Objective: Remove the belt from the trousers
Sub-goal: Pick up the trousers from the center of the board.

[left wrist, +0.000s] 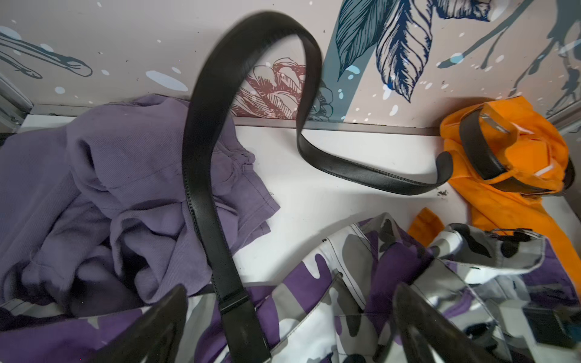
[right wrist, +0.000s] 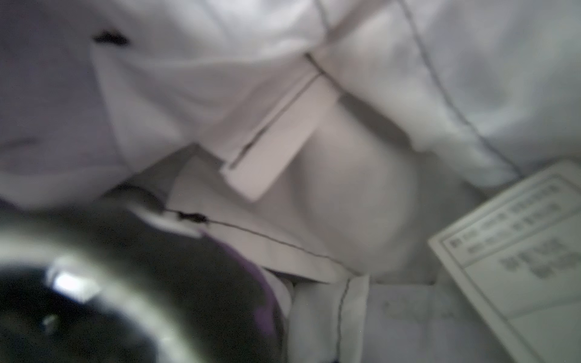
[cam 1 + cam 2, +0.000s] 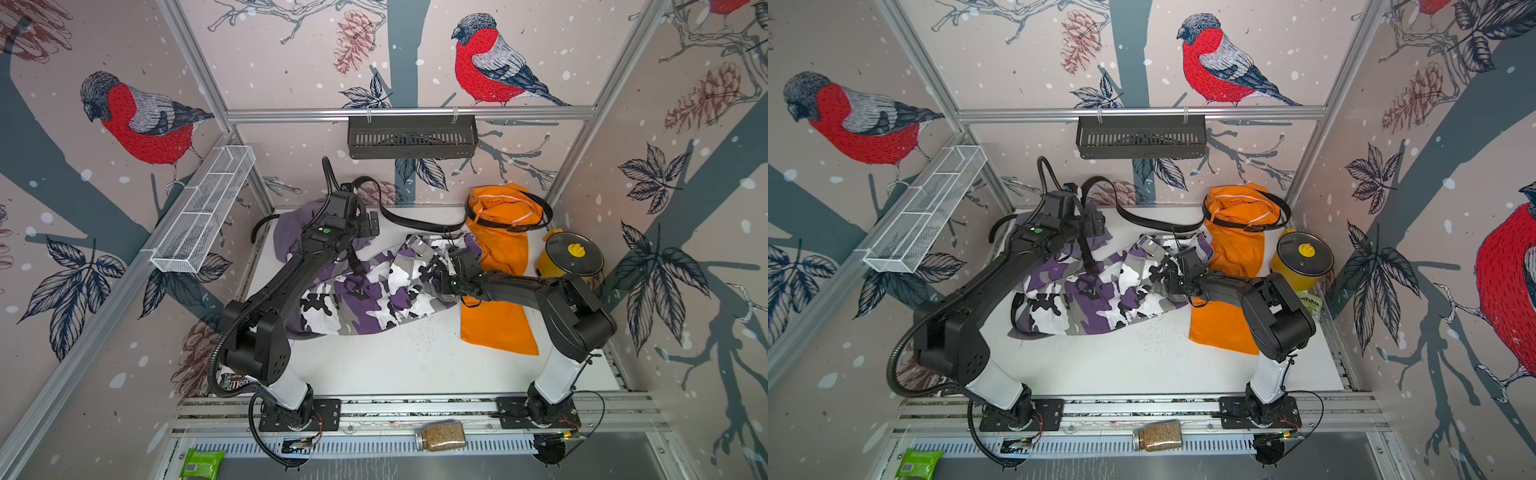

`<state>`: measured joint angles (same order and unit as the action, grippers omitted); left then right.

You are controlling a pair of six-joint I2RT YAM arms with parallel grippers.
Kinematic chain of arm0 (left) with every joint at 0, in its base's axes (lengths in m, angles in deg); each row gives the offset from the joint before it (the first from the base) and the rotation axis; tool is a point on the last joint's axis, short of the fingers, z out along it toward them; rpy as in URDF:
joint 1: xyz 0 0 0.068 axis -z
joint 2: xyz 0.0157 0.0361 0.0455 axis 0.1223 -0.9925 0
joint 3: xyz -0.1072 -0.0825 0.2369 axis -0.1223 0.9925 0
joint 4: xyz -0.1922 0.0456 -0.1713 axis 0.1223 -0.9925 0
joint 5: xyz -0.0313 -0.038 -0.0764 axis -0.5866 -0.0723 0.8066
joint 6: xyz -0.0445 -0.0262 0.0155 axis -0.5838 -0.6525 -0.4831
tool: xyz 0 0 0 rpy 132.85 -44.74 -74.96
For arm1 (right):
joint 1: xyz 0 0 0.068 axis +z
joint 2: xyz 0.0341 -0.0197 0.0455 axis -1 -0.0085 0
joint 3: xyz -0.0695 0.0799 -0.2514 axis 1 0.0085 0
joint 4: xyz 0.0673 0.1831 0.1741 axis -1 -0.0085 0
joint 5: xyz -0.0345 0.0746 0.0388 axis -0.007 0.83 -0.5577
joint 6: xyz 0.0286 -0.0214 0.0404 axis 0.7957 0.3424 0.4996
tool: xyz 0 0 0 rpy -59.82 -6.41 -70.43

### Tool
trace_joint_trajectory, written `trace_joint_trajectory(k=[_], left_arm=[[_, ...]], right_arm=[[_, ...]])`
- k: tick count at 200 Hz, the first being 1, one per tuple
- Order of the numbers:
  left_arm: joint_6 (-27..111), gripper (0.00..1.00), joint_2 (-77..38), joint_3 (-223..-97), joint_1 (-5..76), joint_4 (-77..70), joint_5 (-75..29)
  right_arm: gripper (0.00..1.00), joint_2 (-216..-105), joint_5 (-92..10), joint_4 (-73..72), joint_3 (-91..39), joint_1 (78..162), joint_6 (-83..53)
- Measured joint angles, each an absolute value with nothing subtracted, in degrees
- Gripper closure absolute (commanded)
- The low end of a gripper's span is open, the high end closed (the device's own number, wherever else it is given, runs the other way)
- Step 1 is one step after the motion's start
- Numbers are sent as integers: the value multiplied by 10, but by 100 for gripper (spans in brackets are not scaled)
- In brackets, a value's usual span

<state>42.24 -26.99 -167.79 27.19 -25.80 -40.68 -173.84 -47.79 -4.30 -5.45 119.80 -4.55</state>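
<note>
An orange corner (image 1: 425,226) sticks out past the cloth, so a hidden leg of the orange trousers should show up underneath when the robot lifts the camouflage trousers (image 3: 382,286) away.
The camouflage trousers (image 3: 374,291) (image 3: 1100,291) (image 1: 361,298) lie across the middle of the table. The lilac trousers (image 3: 291,228) (image 1: 110,188) are bunched at the back left and the orange trousers (image 3: 498,266) (image 1: 509,176) lie at the right. A loose black belt (image 3: 415,226) (image 3: 1142,224) (image 1: 204,157) arcs up against the back wall. Its buckle end lies on the camouflage cloth between the fingers of my open left gripper (image 3: 371,224) (image 1: 289,292). My right gripper (image 3: 436,270) (image 3: 1167,272) is shut on the camouflage trousers' waistband. The right wrist view shows blurred pale lining (image 2: 345,188) and a printed label.
A second black belt (image 3: 536,208) circles the orange trousers' waist. A yellow pot with a glass lid (image 3: 573,253) stands at the right wall. A white wire basket (image 3: 203,208) and a black basket (image 3: 411,137) hang on the walls. A jar (image 3: 440,434) lies on the front rail.
</note>
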Motion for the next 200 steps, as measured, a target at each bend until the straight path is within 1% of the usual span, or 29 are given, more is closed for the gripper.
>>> trace_joint_trajectory(k=[34,61,83,108,145,170,200], left_arm=[[435,0,-210,-1616,298,-236,-375],[453,0,-186,-1570,342,-217,-328],[450,0,-154,-1511,368,-204,-300],[443,0,-114,-1441,403,-151,-265],[418,0,-127,-1425,417,-103,-247],[396,0,-140,-1420,419,-49,-251],[370,0,-197,-1435,419,2,-264]], right_arm=[[98,-1708,-465,-117,-151,1211,-71],[99,-1695,-453,-149,-183,1205,-76],[99,-1695,-435,-157,-225,1201,-79],[99,-1721,-405,-147,-313,1202,-91],[100,-1753,-381,-148,-417,1212,-101],[100,-1754,-375,-157,-426,1229,-103],[100,-1738,-369,-163,-412,1240,-102]])
